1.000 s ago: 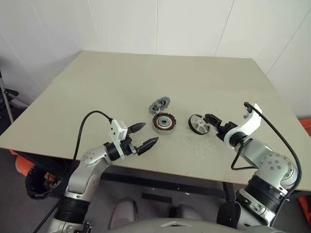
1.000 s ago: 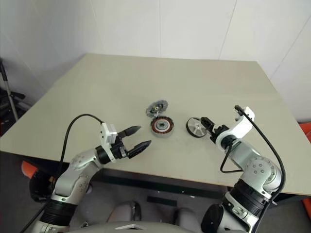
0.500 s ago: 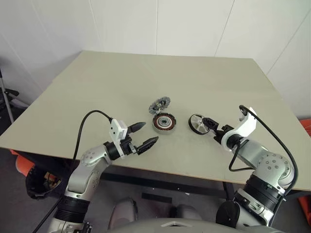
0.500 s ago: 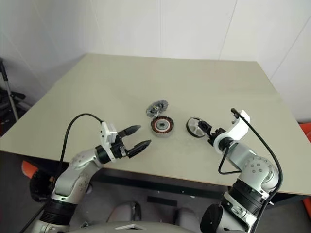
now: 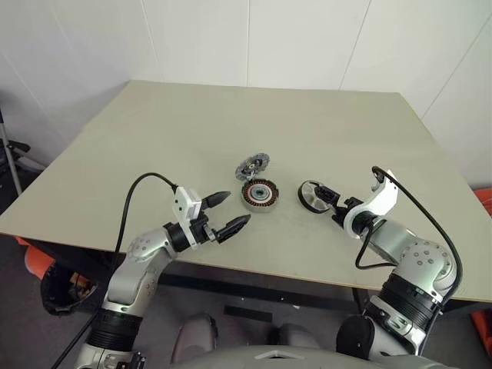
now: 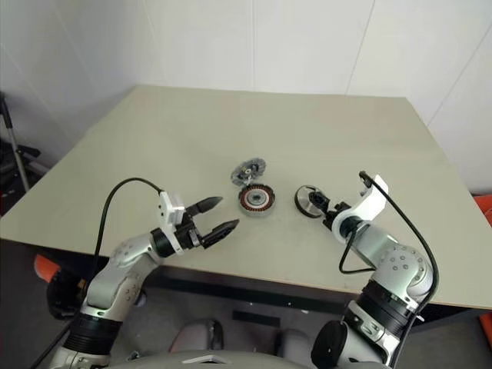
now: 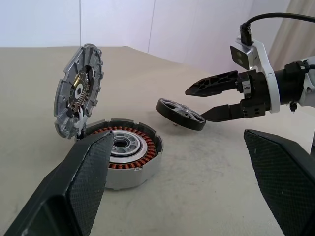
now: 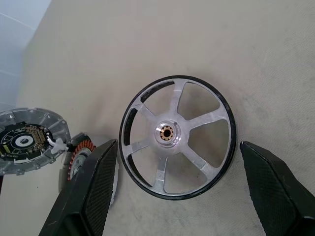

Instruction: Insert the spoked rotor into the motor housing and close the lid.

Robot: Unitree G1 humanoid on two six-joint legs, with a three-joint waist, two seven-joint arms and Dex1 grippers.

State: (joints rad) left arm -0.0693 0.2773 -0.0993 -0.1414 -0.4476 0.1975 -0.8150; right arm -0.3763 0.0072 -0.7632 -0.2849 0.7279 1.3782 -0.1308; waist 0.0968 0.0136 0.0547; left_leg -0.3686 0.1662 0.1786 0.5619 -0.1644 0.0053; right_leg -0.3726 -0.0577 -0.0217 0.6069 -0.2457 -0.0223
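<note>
My gripper will lower the spoked rotor (image 5: 314,197) into the housing, and the copper windings will still show, because wide gaps (image 8: 210,141) open between the silver spokes.
The spoked rotor (image 5: 313,196), a black ring with silver spokes, lies on the table, its rim slightly raised at one side in the left wrist view (image 7: 180,113). To its left sits the motor housing (image 5: 259,194) with its copper windings uncovered. The grey lid (image 5: 252,164) stands tilted up at the housing's far edge, inner face showing (image 7: 78,91). My right gripper (image 5: 329,197) is open, just right of the rotor; its fingers (image 8: 93,191) frame the wheel (image 8: 177,136). Open and empty, my left gripper (image 5: 235,209) hovers to the near left of the housing.
The parts sit near the middle of a beige table (image 5: 192,131), whose near edge runs just under both arms. White walls close the far side. A dark stand (image 5: 9,161) is on the floor beyond the table's left edge.
My right arm has edged slightly left, toward the rotor. The left arm and the parts have not moved.
</note>
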